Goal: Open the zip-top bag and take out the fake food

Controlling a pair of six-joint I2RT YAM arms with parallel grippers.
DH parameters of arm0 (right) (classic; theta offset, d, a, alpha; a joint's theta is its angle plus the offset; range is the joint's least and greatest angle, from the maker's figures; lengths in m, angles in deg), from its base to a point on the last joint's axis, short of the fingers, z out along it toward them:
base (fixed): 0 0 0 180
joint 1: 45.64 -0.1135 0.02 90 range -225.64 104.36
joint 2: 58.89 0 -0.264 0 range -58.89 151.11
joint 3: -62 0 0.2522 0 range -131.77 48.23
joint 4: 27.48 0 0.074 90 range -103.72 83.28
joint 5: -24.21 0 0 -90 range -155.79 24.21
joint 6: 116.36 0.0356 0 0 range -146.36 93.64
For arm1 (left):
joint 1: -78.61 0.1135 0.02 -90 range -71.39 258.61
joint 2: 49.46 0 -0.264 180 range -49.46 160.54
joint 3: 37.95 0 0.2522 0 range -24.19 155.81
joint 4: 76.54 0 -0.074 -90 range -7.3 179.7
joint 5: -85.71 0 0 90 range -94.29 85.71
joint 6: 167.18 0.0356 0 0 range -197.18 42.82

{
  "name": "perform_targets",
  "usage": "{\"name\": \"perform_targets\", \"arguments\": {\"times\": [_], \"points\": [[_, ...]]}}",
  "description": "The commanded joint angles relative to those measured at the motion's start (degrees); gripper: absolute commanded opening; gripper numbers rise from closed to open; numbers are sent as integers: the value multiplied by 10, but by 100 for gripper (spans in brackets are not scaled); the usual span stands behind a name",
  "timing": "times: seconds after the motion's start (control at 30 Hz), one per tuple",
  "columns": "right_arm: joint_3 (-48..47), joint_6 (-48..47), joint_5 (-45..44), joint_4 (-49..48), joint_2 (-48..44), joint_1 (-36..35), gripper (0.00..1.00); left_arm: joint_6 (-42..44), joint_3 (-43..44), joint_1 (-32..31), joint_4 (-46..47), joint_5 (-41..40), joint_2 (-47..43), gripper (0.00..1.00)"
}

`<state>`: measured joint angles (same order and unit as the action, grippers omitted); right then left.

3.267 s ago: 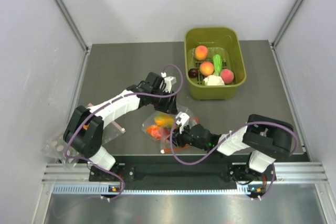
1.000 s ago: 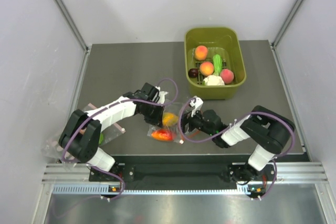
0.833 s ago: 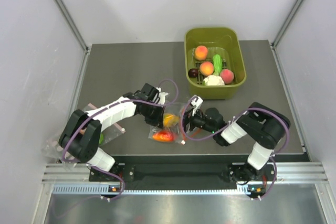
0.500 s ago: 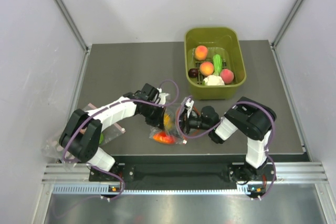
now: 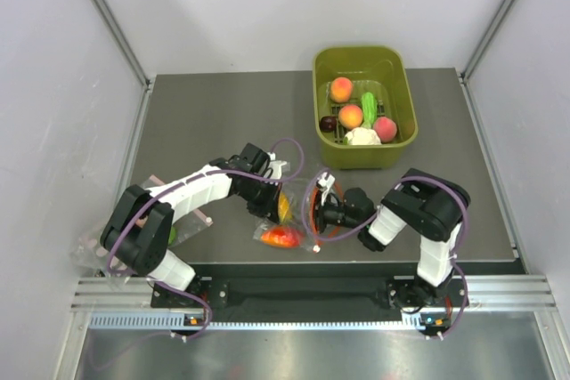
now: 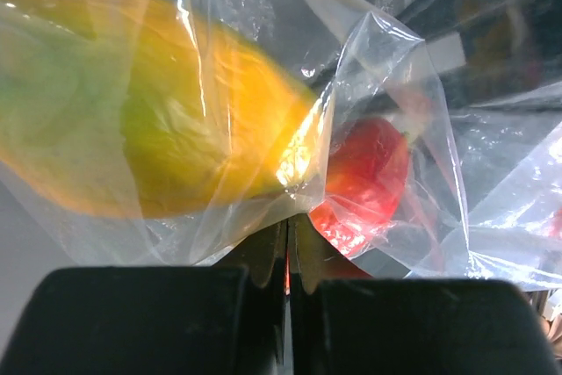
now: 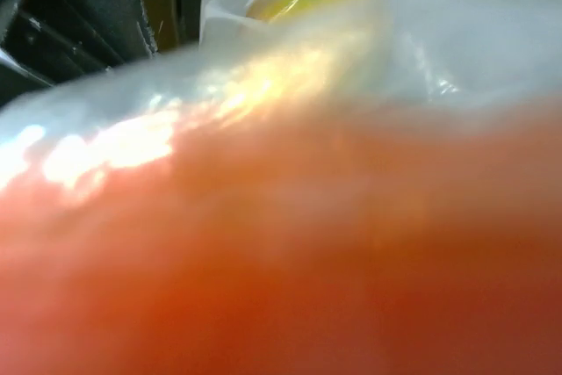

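Observation:
I should open my right gripper and reach it farther past the orange rim [image 5: 313,209] to grip the yellow-orange piece [image 5: 284,208], because the piece lies deep in the bag beside my left gripper.
The zip-top bag [image 5: 287,220] lies crumpled near the table's front edge, between my two grippers. Inside it are a yellow-orange piece [image 5: 283,206] and a glossy red piece [image 5: 280,238] of fake food. My left gripper [image 5: 269,200] is shut on the bag's edge. In the left wrist view its jaws [image 6: 288,236] meet on a thin orange-red line, with the yellow-orange piece [image 6: 158,111] and red piece [image 6: 364,177] just beyond. My right gripper [image 5: 318,211] presses against the bag's right side. Its own view is filled by an orange-red blur [image 7: 281,261] that hides its fingers.
A green bin [image 5: 392,156] at the back right holds a cauliflower [image 5: 361,136], a green piece [image 5: 369,101], three peaches [image 5: 352,116] and a dark plum [image 5: 329,123]. A second clear bag [image 5: 93,251] lies at the near left edge, under my left arm.
My right gripper has moved a little right and back, up against the bag, and its arm has folded in closer. My left gripper has closed and moved down and toward the table's front edge. The red piece has shifted slightly.

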<state>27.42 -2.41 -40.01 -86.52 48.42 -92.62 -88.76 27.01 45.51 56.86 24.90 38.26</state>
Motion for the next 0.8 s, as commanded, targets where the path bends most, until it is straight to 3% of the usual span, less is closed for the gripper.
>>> {"name": "perform_targets", "arguments": {"times": [0.0, 0.07, 0.17, 0.43, 0.53, 0.57, 0.77], "points": [[10, -8, -60, -81, -39, -7, 15, 13, 0, -2, 25, 13, -16, 0], [24, -12, -81, -75, -54, -7, 7, 13, 0, -2, 23, 2, -18, 0], [42, -12, -104, -63, -82, -7, 4, 13, 2, -2, 16, -17, -22, 0], [65, -26, -120, -10, -134, -11, 2, 16, 0, -2, 19, -10, -48, 0], [52, -38, -118, 13, -138, -22, 11, 16, -4, -2, 26, 23, -54, 0], [43, -38, -119, 18, -138, -27, 21, 17, -5, -2, 30, 31, -55, 0], [19, -42, -134, 24, -134, -49, 52, 19, -11, -9, 51, 82, -68, 0]]}}
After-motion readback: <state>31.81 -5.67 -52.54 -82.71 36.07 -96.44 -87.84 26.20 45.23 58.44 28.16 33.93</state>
